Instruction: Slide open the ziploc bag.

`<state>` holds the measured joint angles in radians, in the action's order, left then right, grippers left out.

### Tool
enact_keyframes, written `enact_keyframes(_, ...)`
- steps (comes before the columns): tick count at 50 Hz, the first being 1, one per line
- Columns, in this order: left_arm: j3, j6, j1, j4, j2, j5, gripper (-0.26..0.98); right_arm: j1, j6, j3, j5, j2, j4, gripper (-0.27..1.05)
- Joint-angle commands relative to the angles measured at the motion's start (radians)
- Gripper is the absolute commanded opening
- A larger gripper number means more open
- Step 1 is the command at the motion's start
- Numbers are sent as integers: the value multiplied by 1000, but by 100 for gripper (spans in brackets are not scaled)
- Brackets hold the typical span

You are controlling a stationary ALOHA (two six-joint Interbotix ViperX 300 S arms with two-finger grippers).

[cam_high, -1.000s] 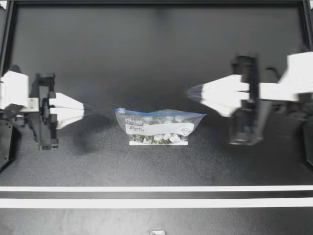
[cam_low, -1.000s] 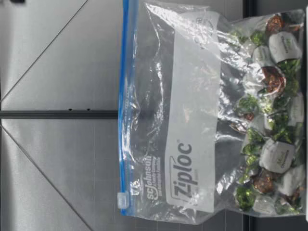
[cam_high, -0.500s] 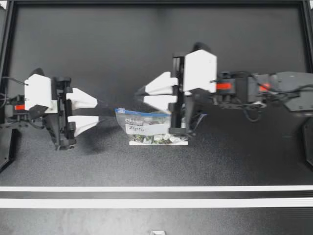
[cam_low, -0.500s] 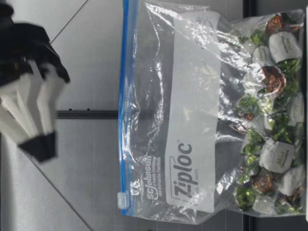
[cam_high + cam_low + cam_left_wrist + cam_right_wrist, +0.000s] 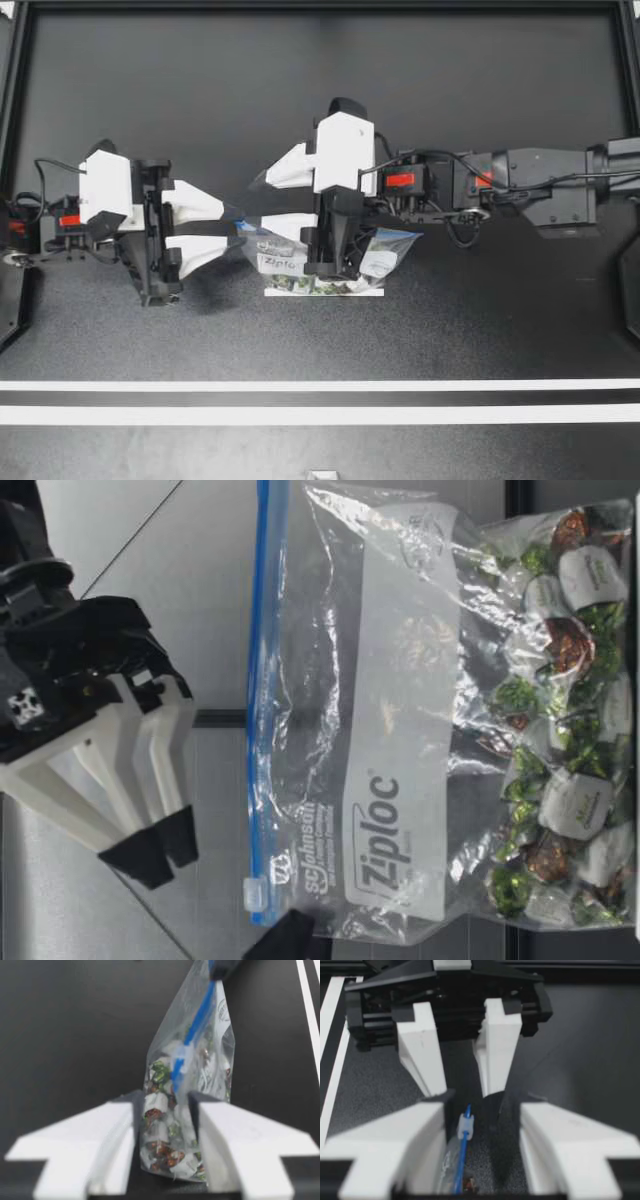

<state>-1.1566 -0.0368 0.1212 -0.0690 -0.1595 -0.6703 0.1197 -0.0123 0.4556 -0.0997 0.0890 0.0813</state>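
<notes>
The slider [image 5: 465, 1126] sits over the end of the closed blue zip strip [image 5: 462, 1160], so I expect the strip to open behind the slider when I pull the slider along.
A clear zip bag [image 5: 375, 250] of wrapped sweets stands upright mid-table, its blue zip strip [image 5: 262, 680] on top and a small white slider [image 5: 257, 892] at the end facing my left arm. My left gripper [image 5: 236, 226] is open, with that end of the bag [image 5: 172, 1125] and the slider [image 5: 181, 1057] between its fingers. My right gripper [image 5: 258, 200] reaches over the bag from the other side and hangs open above the strip [image 5: 158, 850]. In the right wrist view the slider [image 5: 465, 1122] lies between its spread fingers [image 5: 427, 1125], with my left gripper [image 5: 460, 1095] facing it.
The black table [image 5: 320, 110] stretches behind the bag, and two white lines [image 5: 320, 400] run across its front. The right arm [image 5: 520, 185] reaches across the table's right half above bag height.
Both grippers have gone from shut to open. My right arm swept in from the right to over the bag's slider end. My left gripper slid forward until its fingers flank that end.
</notes>
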Motion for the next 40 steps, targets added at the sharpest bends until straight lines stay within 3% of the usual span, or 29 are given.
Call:
enact_keyframes(1,20,-5,-3,2,-6,-17,36,8,3,-23,-3,-5,2,54)
enact_keyframes(9,21,-6,-17,2,-5,-29,30,5,3,-23,-3,11,2,54)
enact_keyframes(25,28,-6,-21,8,-3,-34,-14,-17,3,-29,-2,28,2,54)
enact_keyframes(40,29,-6,-21,8,-3,-31,-18,-28,3,-49,35,54,0,54)
